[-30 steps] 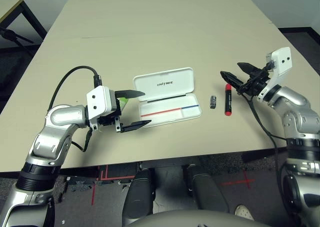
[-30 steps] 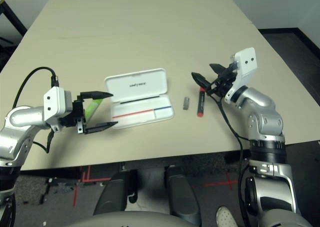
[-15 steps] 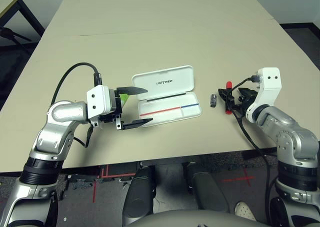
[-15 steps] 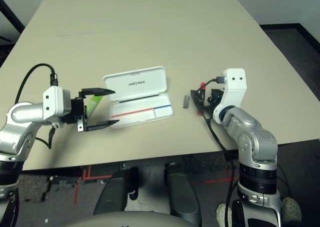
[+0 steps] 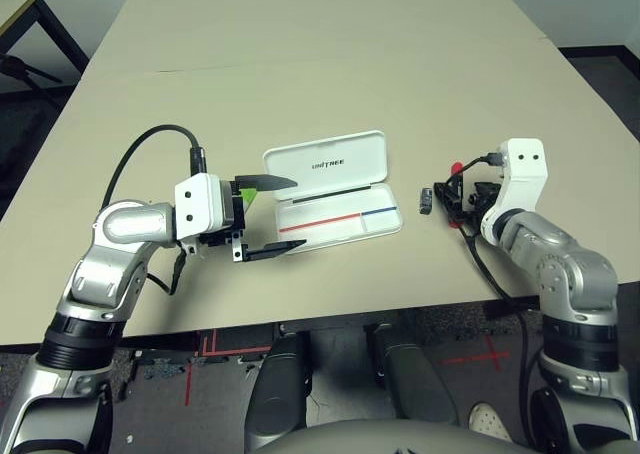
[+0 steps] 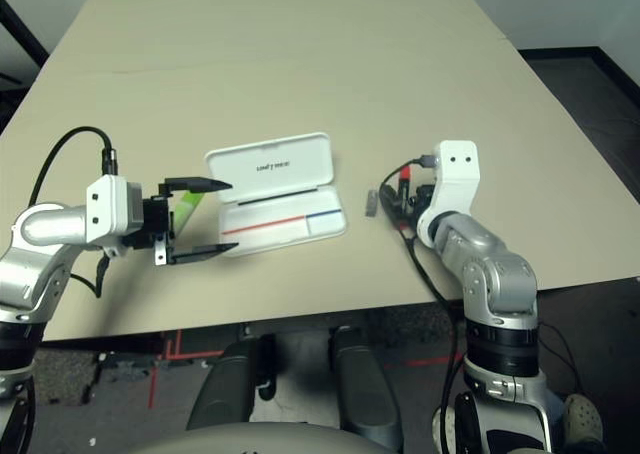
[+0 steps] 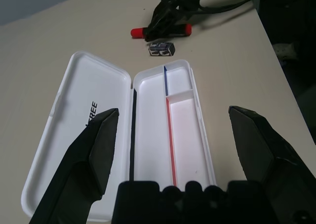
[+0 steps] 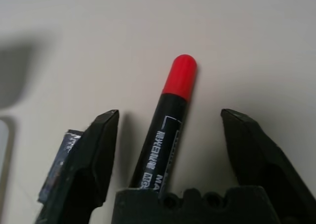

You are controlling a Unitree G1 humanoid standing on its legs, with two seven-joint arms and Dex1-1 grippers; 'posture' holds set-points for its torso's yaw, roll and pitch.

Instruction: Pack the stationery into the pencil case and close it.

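Observation:
The tray's rear section (image 5: pixel 330 207) runs long and undivided behind the red and blue strip, so I expect the marker (image 8: pixel 160 132) to lie flat inside when I lower it.
The white pencil case (image 5: pixel 330 189) lies open in the middle of the table, with its lid (image 7: pixel 74 120) flat behind the tray (image 7: pixel 183 135). My left gripper (image 5: pixel 262 217) stands open just left of the case, with nothing between its fingers. A light-green stick (image 5: pixel 246 196) lies behind it, mostly hidden. Right of the case lie a small eraser in a dark printed sleeve (image 5: pixel 425 201) and the red and black marker (image 8: pixel 168 130). My right gripper (image 8: pixel 169 115) is low over the marker and open. Its fingers straddle the marker, with a gap on each side.
The table's front edge (image 5: pixel 330 314) runs close below both grippers. A black cable (image 5: pixel 485 264) hangs from my right wrist. Another table's corner (image 5: pixel 20 14) stands at the far left. Bare tabletop (image 5: pixel 320 64) stretches behind the case.
My right gripper has dropped from above the table down to the marker, and its fingers now sit either side of it. The left gripper has barely moved.

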